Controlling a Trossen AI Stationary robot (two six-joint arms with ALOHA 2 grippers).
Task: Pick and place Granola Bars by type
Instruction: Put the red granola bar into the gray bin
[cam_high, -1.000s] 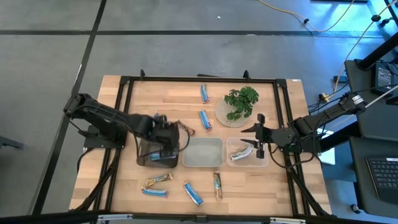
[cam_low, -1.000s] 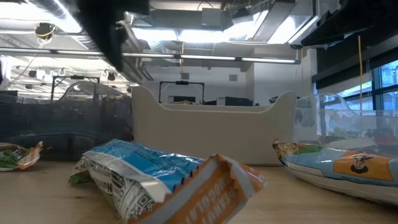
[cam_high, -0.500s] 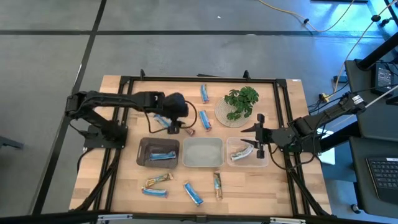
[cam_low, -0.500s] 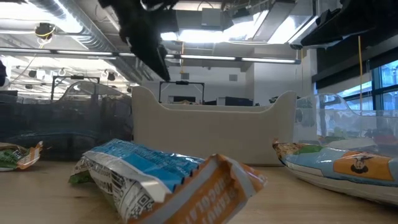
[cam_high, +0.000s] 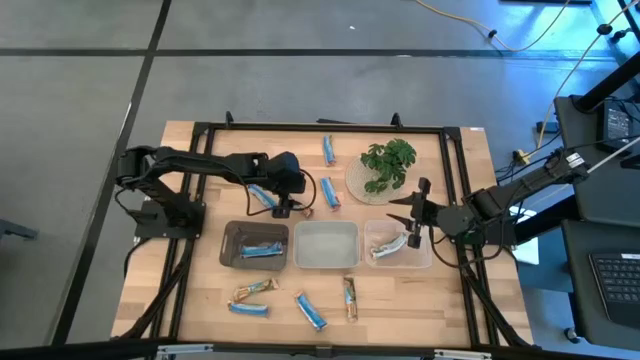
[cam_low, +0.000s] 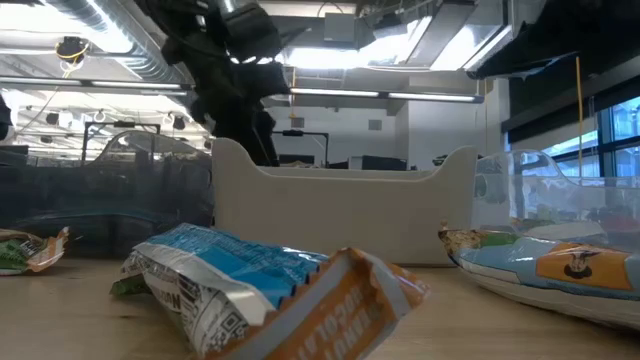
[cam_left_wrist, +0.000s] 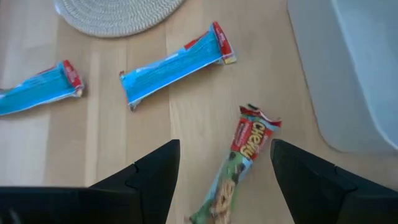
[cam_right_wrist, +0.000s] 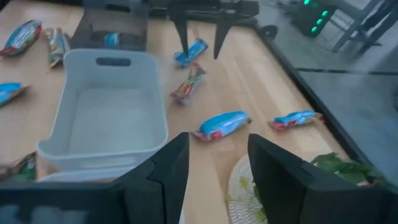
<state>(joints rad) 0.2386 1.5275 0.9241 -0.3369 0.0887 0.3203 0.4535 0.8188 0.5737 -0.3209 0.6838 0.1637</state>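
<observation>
The red-and-green bar (cam_left_wrist: 247, 142) lies lengthwise between my left gripper's fingers, clear of the blue bars. I should keep going down until the fingers are on both sides of its middle (cam_left_wrist: 227, 182).
My left gripper (cam_left_wrist: 225, 146) hangs open above a red-and-green granola bar (cam_left_wrist: 239, 168), which lies flat on the table between its two fingers, untouched. In the high view this gripper (cam_high: 288, 207) is just beyond the dark tray (cam_high: 228, 232), which holds one blue bar (cam_high: 260, 250). Three more blue bars (cam_high: 330, 192) (cam_high: 328, 150) (cam_high: 262, 195) lie nearby on the wood. My right gripper (cam_high: 408, 218) waits open above the clear right tray (cam_high: 428, 258), where a silvery bar (cam_high: 385, 248) lies.
A pale middle tray (cam_high: 325, 262) stands between the other two. A leafy plant (cam_high: 388, 163) on a round woven plate stands at the far right. Several loose bars (cam_high: 255, 290) (cam_high: 312, 310) (cam_high: 349, 297) lie near the table's front edge. A black frame (cam_high: 320, 127) borders the table.
My left gripper has left the dark tray, swung toward the table's far edge and a little right, turned about, and come down over the red-and-green bar, staying open. The blue bar remains in the dark tray.
</observation>
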